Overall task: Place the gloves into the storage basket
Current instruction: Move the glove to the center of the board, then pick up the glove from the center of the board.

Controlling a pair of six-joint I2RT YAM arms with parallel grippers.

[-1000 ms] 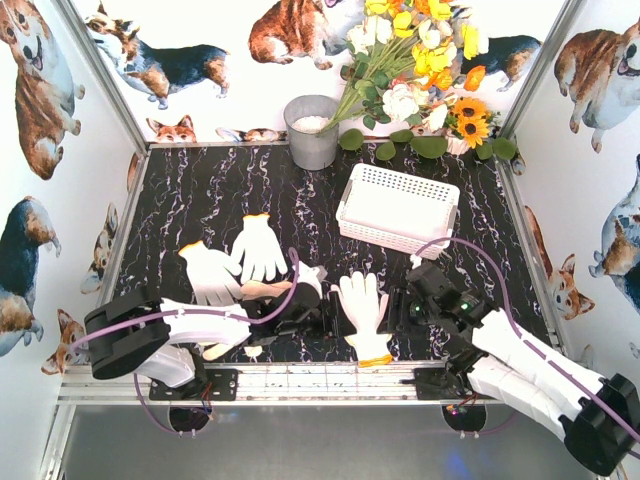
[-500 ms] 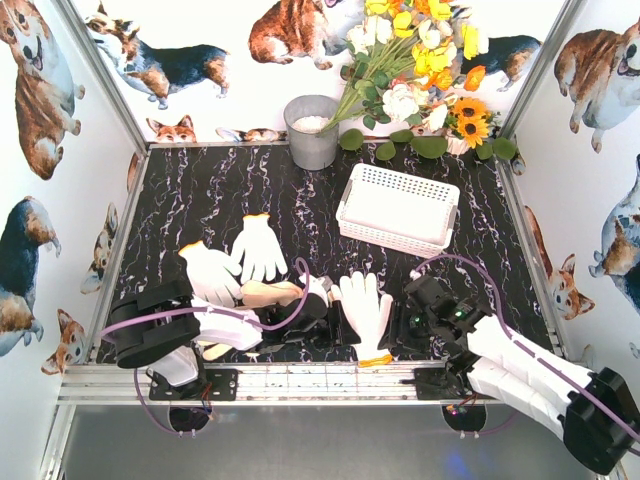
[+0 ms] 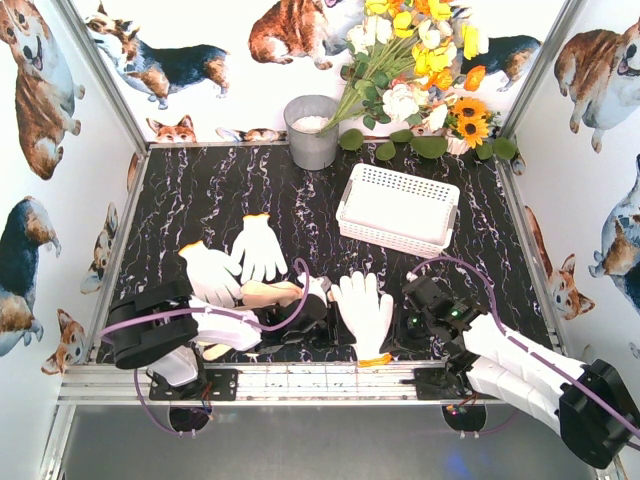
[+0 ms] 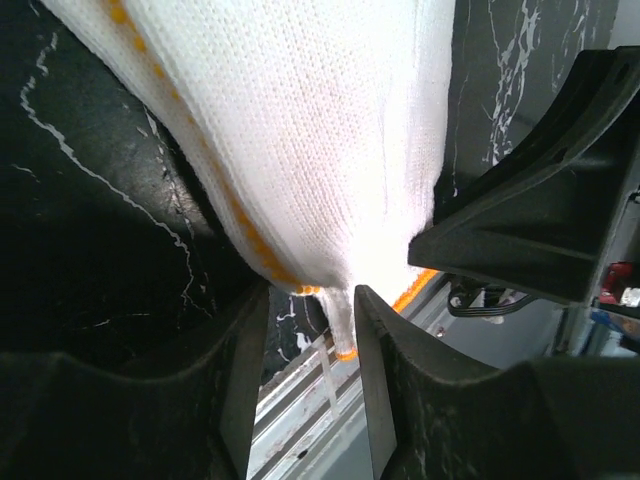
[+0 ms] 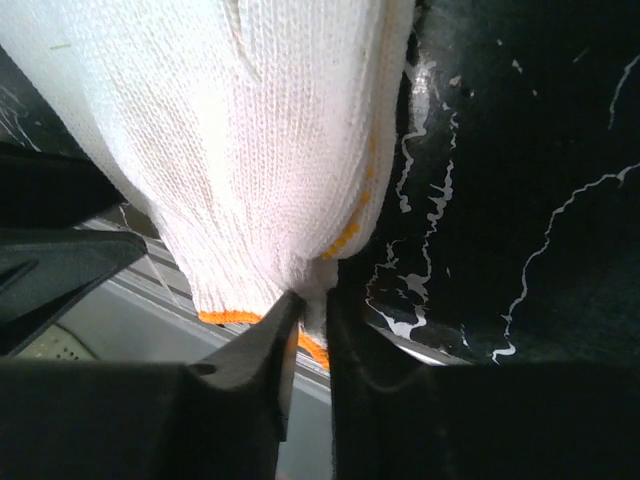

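My left gripper's fingers are part open with only a small tab of the glove's cuff [image 4: 341, 325] loose between them, so next I will shift them and gather the orange cuff [image 3: 374, 360] from its end.
A cream-white glove [image 3: 364, 312] with an orange cuff lies flat near the table's front edge, between both arms. My right gripper [image 3: 397, 336] is shut on the cuff's right edge; in the right wrist view the jaws [image 5: 312, 325] pinch the glove [image 5: 250, 130]. My left gripper [image 3: 330, 318] sits at the glove's left side. In the left wrist view it is open [image 4: 308, 380], with a small tab of the glove's cuff [image 4: 300, 130] hanging between the fingers. Two more gloves [image 3: 258, 247] [image 3: 210, 272] lie at the left. The white storage basket [image 3: 398, 208] stands behind, to the right.
A grey metal bucket [image 3: 312, 130] stands at the back centre, with a bunch of flowers [image 3: 420, 60] to its right. The metal front rail [image 3: 320, 382] runs just under the glove's cuff. Walls close in the table's left and right.
My left arm has swung right, up to the glove's left side. My right gripper has moved in to the cuff. The glove has stayed in the same place.
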